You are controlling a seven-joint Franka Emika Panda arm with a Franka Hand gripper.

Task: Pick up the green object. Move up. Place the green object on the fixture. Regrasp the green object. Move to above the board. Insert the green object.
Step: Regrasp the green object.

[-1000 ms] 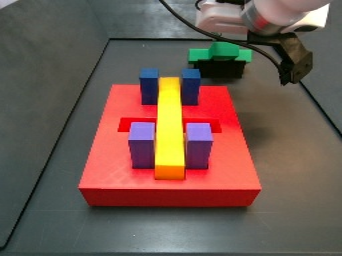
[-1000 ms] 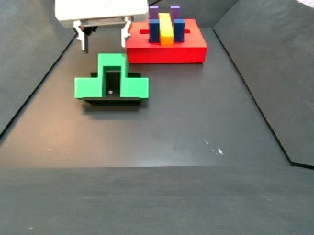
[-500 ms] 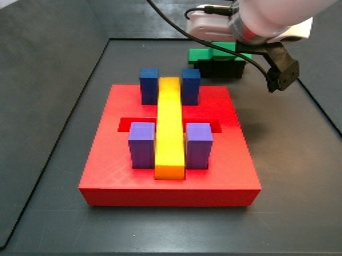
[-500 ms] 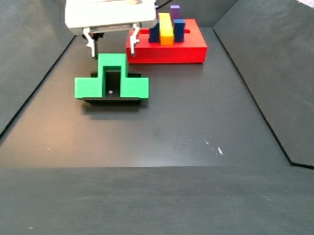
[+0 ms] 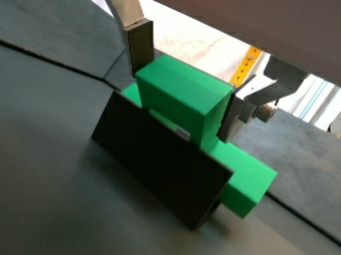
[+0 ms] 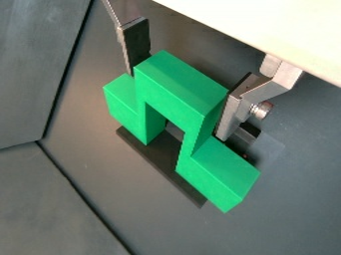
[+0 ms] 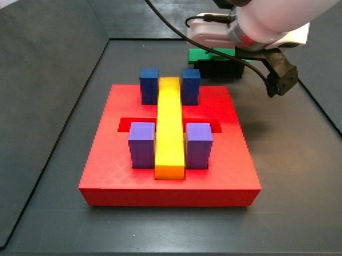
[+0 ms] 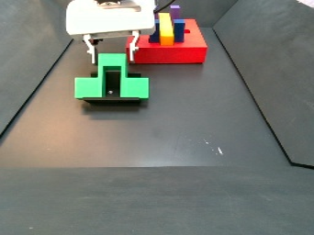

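The yellow bar has slots [image 7: 215, 126] on both sides, so I expect the green object [image 5: 184, 97] to straddle it and drop its feet into them when I insert it.
The green object [image 8: 110, 83] rests on the dark fixture [image 8: 112, 101], its raised middle pointing up. My gripper [image 8: 110, 53] hangs just over it, open, one finger on each side of the raised middle. In both wrist views the green object [image 5: 180, 95] [image 6: 167, 95] fills the space between the fingers [image 5: 140, 45] [image 6: 237, 108], and my gripper [image 5: 184, 85] [image 6: 181, 95] straddles it without clamping. The fixture [image 5: 154, 159] shows as a dark wall below the green piece. The red board [image 7: 107, 170] lies apart from it, and the wrist hides most of the green object [image 7: 211, 55] in that side view.
On the board stand a long yellow bar [image 7: 170, 125], blue blocks [image 7: 150, 85] and purple blocks [image 7: 140, 142]. Raised black walls border the dark floor [image 8: 185, 128]. A cable [image 7: 167, 20] trails from the arm above the far edge.
The gripper has moved over the green object and come down, so its fingers now flank the raised middle. The green object and fixture have not moved.
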